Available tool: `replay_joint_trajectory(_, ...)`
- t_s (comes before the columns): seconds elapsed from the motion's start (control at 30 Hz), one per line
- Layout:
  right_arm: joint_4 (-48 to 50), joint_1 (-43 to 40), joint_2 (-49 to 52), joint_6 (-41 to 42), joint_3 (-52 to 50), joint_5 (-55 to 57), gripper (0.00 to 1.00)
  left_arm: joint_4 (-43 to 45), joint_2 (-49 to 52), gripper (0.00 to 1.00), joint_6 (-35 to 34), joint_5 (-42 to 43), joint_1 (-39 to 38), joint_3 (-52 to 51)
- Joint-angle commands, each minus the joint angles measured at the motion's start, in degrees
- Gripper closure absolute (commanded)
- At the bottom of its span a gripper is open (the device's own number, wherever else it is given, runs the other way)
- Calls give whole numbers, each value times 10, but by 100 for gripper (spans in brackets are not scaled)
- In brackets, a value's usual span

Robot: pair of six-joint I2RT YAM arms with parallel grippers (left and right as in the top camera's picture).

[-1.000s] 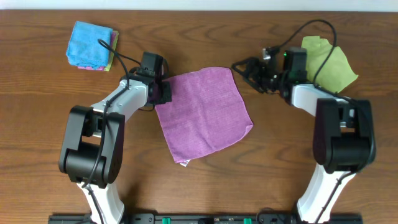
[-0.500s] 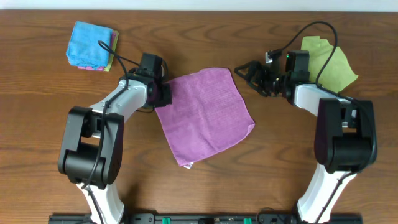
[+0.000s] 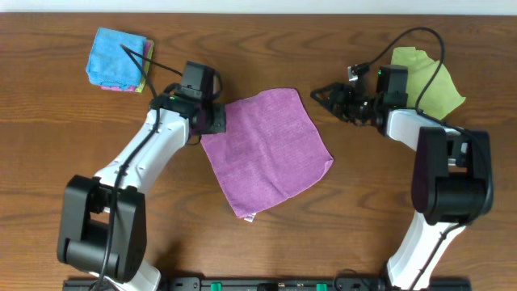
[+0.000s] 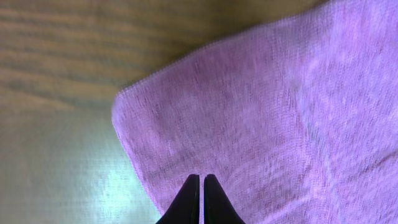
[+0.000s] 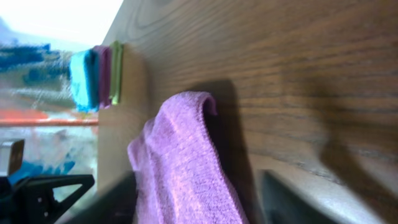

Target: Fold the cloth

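Note:
The purple cloth (image 3: 268, 152) is lying crooked, so before folding, the robot's left gripper should push one corner down while its right gripper swings the opposite corner (image 3: 326, 163) square.
The purple cloth (image 3: 266, 153) lies flat on the wooden table (image 3: 363, 202), turned like a diamond. My left gripper (image 3: 216, 120) sits at its left corner. In the left wrist view its jaws (image 4: 202, 180) are pressed together on the cloth (image 4: 280, 112) just inside the edge. My right gripper (image 3: 319, 93) hovers just right of the cloth's top corner, apart from it. In the right wrist view the blurred fingers (image 5: 298, 199) stand apart, and the cloth's raised corner (image 5: 186, 143) shows between them.
A stack of folded cloths, blue on top (image 3: 117, 58), sits at the far left and shows side-on in the right wrist view (image 5: 93, 78). A green cloth (image 3: 432, 81) lies crumpled at the far right behind the right arm. Cables run above both arms.
The cloth has slid slightly right and down with my left gripper, whose arm has stretched out. My right gripper's fingers have drawn closer together and the gripper has backed off slightly to the right.

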Motion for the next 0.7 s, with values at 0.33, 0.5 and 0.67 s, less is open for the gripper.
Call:
replay_joint_trajectory(0.33,-307,28,-186,-220,140,241,99,-14,4,94,11,-70,-36,4)
replay_joint_trajectory(0.5,-498,93,-194,-301,194,427,99,-8,6,94,11,-78,-35,4)
replay_joint_trajectory(0.67,-537,149,-190,-301,149,496,99,17,30,94,10,-85,-20,4)
